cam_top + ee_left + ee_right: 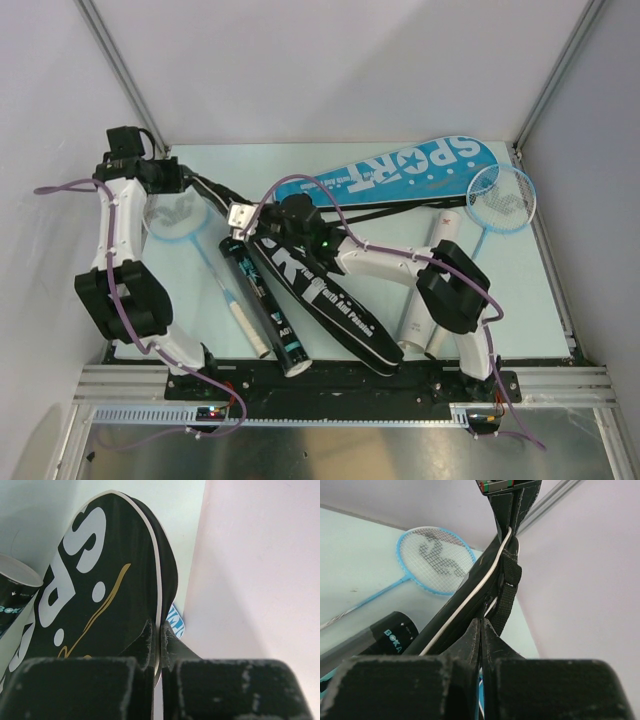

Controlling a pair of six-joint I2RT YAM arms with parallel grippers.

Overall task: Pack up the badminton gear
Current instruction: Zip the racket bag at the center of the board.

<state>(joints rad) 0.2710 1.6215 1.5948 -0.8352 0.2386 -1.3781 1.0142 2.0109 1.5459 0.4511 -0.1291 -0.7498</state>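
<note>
I keep pulling the zipper along the cover's edge with my right gripper until it nears the cover's narrow end (382, 358), as my left gripper holds the black cover's head end (211, 193) in place.
A black "SPORT" racket cover (330, 310) lies slantwise across the mat. My left gripper (195, 183) is shut on the white-piped rim of its head end (110, 570), the piping pinched between the fingertips (160, 630). My right gripper (240, 222) is shut at the zipper on the cover's edge (470, 595), fingertips together (481, 625). Beside it lie a light-blue racket (175, 215) (435, 560) and a black tube (265, 310) (390, 630). A blue "SPORT" cover (400, 170) (176, 622) lies at the back. A second light-blue racket (500, 195) and one white tube (430, 290) are on the right.
The pale mat (540, 310) is bounded by white walls at the back and sides. A metal rail (340, 385) with both arm bases runs along the near edge. Purple cables (125, 300) loop along the arms.
</note>
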